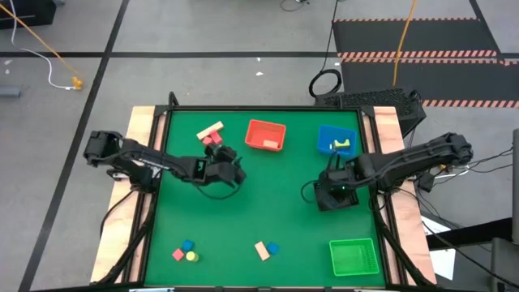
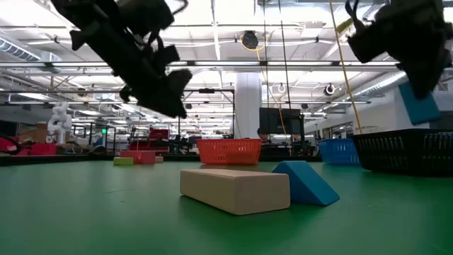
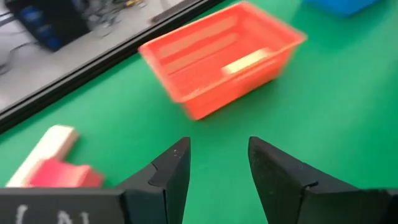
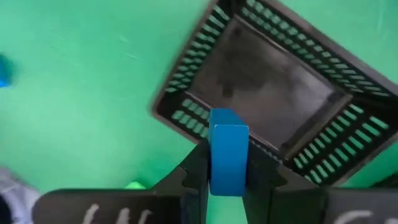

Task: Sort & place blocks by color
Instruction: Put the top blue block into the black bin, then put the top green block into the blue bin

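The yellow-green block is next to the red block and far from my right gripper, so my left gripper should pick it up and pass it over near the red tray.
My right gripper hangs over the black tray at the table's right and is shut on a blue block. My left gripper is open in the air, left of centre, touching nothing. Ahead of it stands the red tray with a pale block lying inside. A pale bar and a red block lie together on the mat by the left gripper. The blue tray holds a yellow-green block. My right gripper pinches the blue block between its two fingers, one on each broad side. The block's end sticks out past the fingertips. The fingers point down from above. The block is lifted clear, above the black tray's rim.
Near the table's front edge lie pink, blue and yellow blocks, and a pale block beside a blue wedge. The green tray stands at the near right corner. Open mat lies across the middle.
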Tool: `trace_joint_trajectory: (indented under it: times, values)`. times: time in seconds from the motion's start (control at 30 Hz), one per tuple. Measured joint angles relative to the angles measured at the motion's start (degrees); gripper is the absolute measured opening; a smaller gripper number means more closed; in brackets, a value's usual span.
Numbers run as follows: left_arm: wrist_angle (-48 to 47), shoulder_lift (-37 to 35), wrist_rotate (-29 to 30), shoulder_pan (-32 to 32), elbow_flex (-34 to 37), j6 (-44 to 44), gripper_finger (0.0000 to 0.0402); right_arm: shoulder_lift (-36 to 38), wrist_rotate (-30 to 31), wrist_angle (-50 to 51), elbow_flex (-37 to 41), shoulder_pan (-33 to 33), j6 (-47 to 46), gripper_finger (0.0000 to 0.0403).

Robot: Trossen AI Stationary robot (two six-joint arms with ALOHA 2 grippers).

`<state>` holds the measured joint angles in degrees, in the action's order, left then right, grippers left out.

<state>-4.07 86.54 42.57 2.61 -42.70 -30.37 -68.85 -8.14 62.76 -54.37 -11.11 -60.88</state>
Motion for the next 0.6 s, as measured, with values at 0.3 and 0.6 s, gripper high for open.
trace_joint_trajectory:
  times: [0.3, 0.6]
  values:
    - [-19.2, 0.0, -2.5, -8.6, 0.0, -11.2, 0.0161, 0.0, -1.5, -0.3, 5.2, 0.0, -0.6, 0.0128]
    - [-36.1, 0.0, -7.6, -14.5, 0.4, -21.5, 0.0161, 0.2, -1.1, -3.5, 5.2, 0.4, 3.5, 0.0213]
